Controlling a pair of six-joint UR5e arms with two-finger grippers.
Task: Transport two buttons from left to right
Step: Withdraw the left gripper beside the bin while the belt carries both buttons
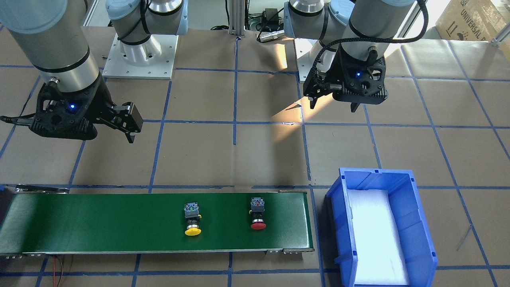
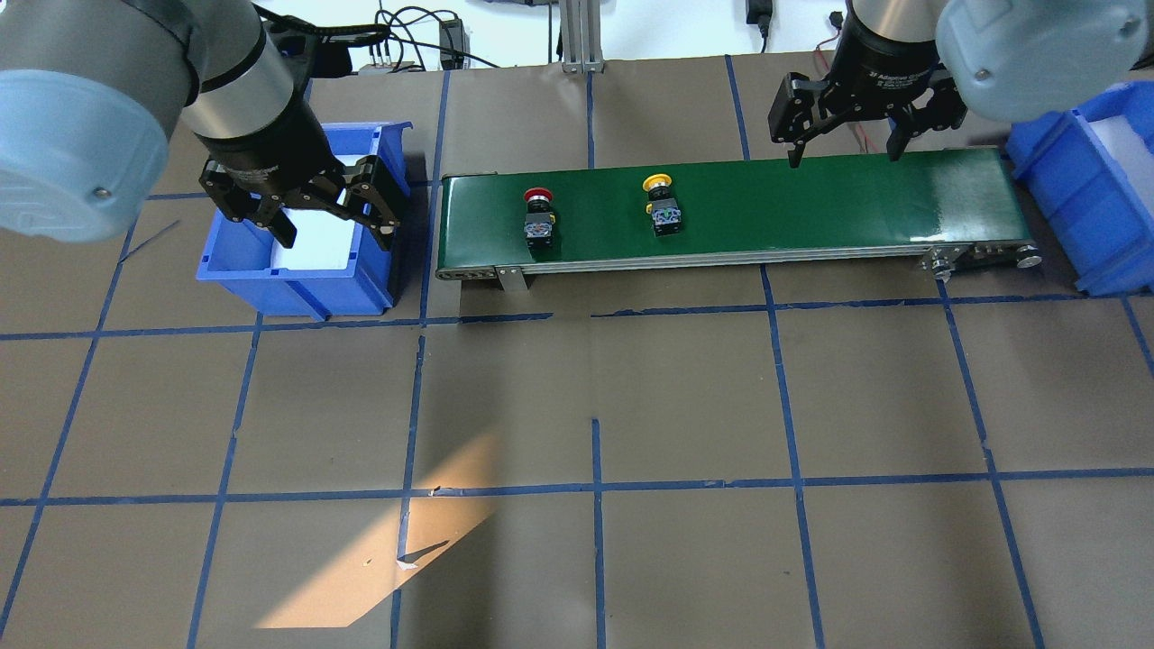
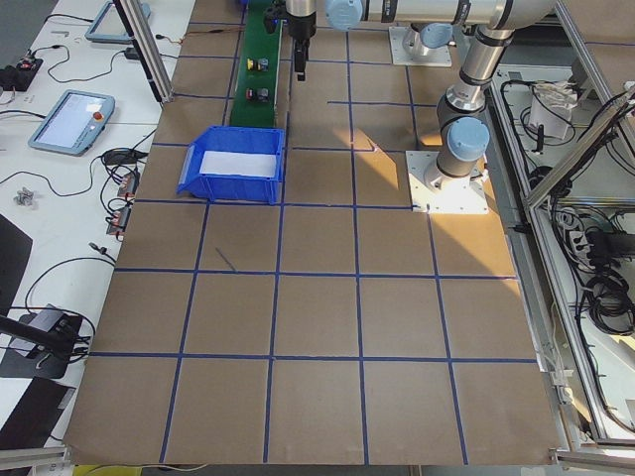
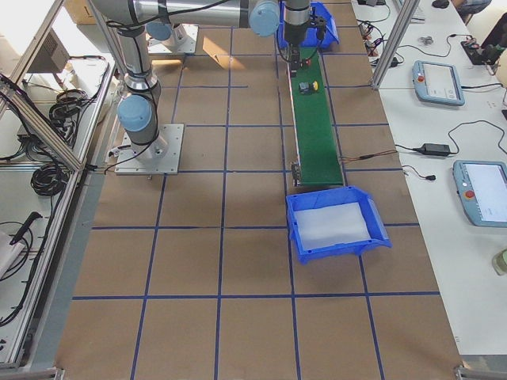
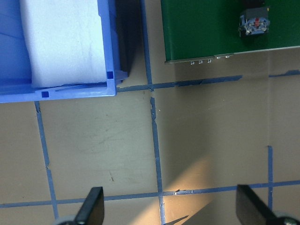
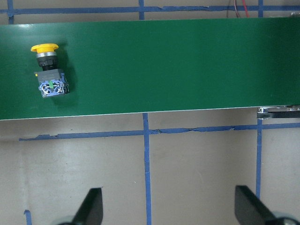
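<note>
The buttons are on the same green conveyor belt (image 1: 225,220), so I expect the red button (image 1: 257,213) to move along towards my right gripper when I carry the yellow button.
Two buttons lie on their sides on the green conveyor belt (image 2: 811,203). The red-capped button (image 2: 538,216) is near the belt's left end and the yellow-capped button (image 2: 663,205) is near its middle. Both also show in the front view, red (image 1: 257,215) and yellow (image 1: 192,221). My left gripper (image 2: 335,236) is open and empty, hovering over the bare table short of the left blue bin (image 2: 297,284). Its wrist view shows the red button's body (image 5: 254,23). My right gripper (image 2: 844,158) is open and empty above the bare table, short of the belt. Its wrist view shows the yellow button (image 6: 49,70).
The left bin (image 1: 422,239) holds a white foam pad. A second blue bin (image 2: 1073,207) stands past the belt's right end. The table is brown paper with a blue tape grid. The arm bases (image 1: 139,52) stand at the robot's side of the table.
</note>
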